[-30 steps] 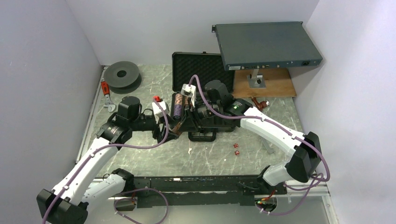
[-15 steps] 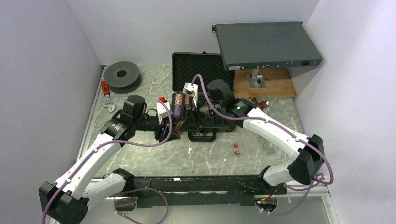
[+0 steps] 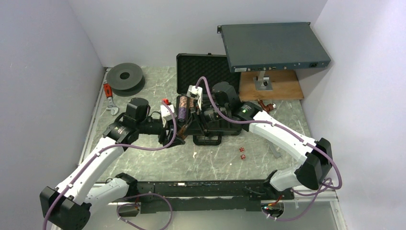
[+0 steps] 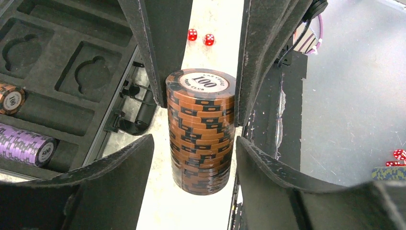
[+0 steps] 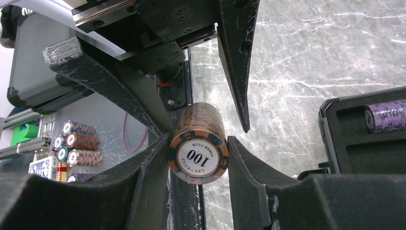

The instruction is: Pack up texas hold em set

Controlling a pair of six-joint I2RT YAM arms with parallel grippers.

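Note:
Next, I close my left gripper on the stack's loose end and put the stack in the tray's half-filled slot (image 4: pixel 62 113) beside the purple chips, because my right gripper is holding the brown stack's near end (image 4: pixel 203 84).
A brown chip stack (image 4: pixel 201 129) marked 100 hangs on its side over the table, just left of the black case's slotted tray (image 4: pixel 57 110). My right gripper (image 5: pixel 197 143) is shut on the stack's near end (image 5: pixel 198 155); its fingers (image 4: pixel 158 57) show in the left wrist view. My left gripper (image 4: pixel 194 143) is open around the other end, with gaps on both sides. In the top view the grippers meet at the stack (image 3: pixel 181 133). A purple stack (image 4: pixel 26 146) and a brown one (image 4: pixel 10 98) lie in the tray. The foam lid (image 3: pixel 201 72) stands open. Two red dice (image 3: pixel 242 153) lie on the table.
A grey rack box (image 3: pixel 273 45) sits raised at the back right over a wooden board (image 3: pixel 282 86). A dark spool (image 3: pixel 124 76) and a red-handled tool (image 3: pixel 109 93) lie at the back left. More chip stacks (image 5: pixel 72 141) show beyond the table's near edge.
A second ago my left arm shifted slightly right and its gripper opened a little around the stack beside the right gripper. In the last half second nothing has visibly moved.

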